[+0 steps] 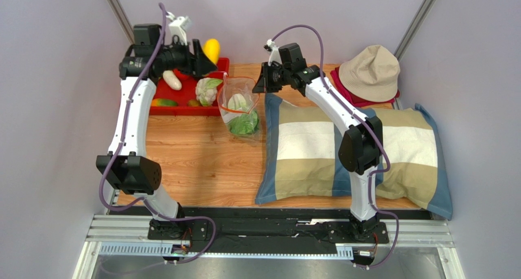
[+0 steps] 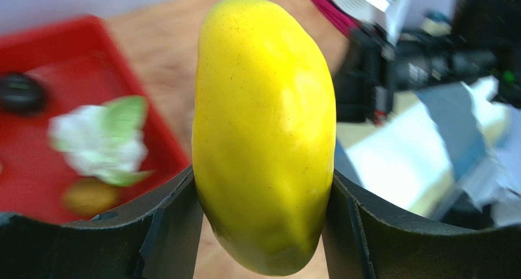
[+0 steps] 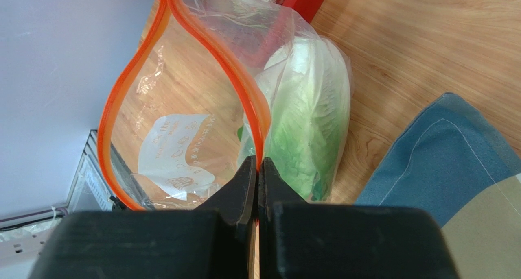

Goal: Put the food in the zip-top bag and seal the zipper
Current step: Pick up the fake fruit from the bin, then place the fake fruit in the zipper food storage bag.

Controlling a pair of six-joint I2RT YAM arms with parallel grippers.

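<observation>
The bag's orange opening [image 1: 239, 95] is open wide enough for the yellow food. My left gripper should keep bringing the food over until it hangs inside the bag's rim [image 1: 235, 99], and then let go.
My left gripper [image 1: 205, 58] is shut on a yellow piece of food [image 2: 263, 126], held up over the back right corner of the red tray [image 1: 160, 110]; both fingers [image 2: 168, 224] press its sides. The clear zip-top bag [image 1: 240, 108] stands open just right of the tray, with one leafy cabbage, pale at its stalk end [image 1: 237, 101], inside. My right gripper [image 3: 258, 169] is shut on the orange zipper [image 3: 208, 41] at the right end of the bag's mouth. A cauliflower [image 1: 208, 90], a white piece [image 1: 172, 79] and an orange-green one [image 1: 164, 102] lie in the tray.
A checked pillow [image 1: 348, 151] covers the right half of the wooden table, close beside the bag. A beige hat [image 1: 370, 71] sits on a red cloth [image 1: 343, 87] at the back right. Grey walls close in on both sides.
</observation>
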